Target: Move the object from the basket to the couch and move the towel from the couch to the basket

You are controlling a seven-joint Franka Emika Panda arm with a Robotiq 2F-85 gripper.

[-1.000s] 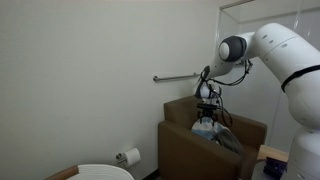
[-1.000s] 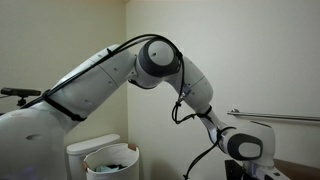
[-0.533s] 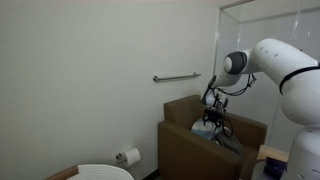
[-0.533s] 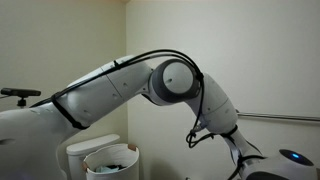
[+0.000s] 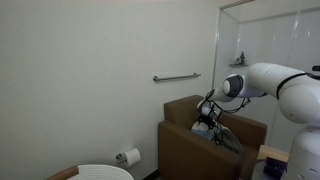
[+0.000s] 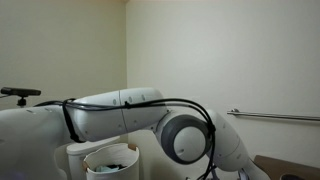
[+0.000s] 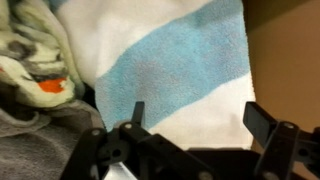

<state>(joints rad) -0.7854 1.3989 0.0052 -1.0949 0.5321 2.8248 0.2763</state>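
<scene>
The towel's outer end [image 7: 200, 80] is lying flat under my open gripper, so I should go back toward the crumpled object and pinch the towel's white stripe [image 7: 103, 34] next to the object.
The towel [image 7: 170, 70], pale blue and white, is spread on the couch [image 5: 185, 145] seat and fills most of the wrist view. My gripper [image 7: 196, 110] hangs open just above its white edge, nothing between the fingers. Left of the towel lies the object [image 7: 35, 55], crumpled pale green and dark grey fabric with an orange spot. The brown couch [image 7: 290, 50] shows at the right of the wrist view. In an exterior view the gripper [image 5: 208, 122] is low inside the couch, with grey fabric [image 5: 230, 140] beside it. The round white basket [image 5: 105, 172] [image 6: 112, 150] stands on the floor, apart from the couch.
A metal grab bar [image 5: 178, 77] [image 6: 280, 117] runs along the wall above the couch. A toilet paper roll [image 5: 128, 157] hangs low on the wall between basket and couch. A glass panel [image 5: 262, 40] stands behind the arm. The robot arm [image 6: 130, 110] blocks much of an exterior view.
The arm has come down into the couch, bringing the gripper from above the seat to just over the towel. The jaws have stayed open.
</scene>
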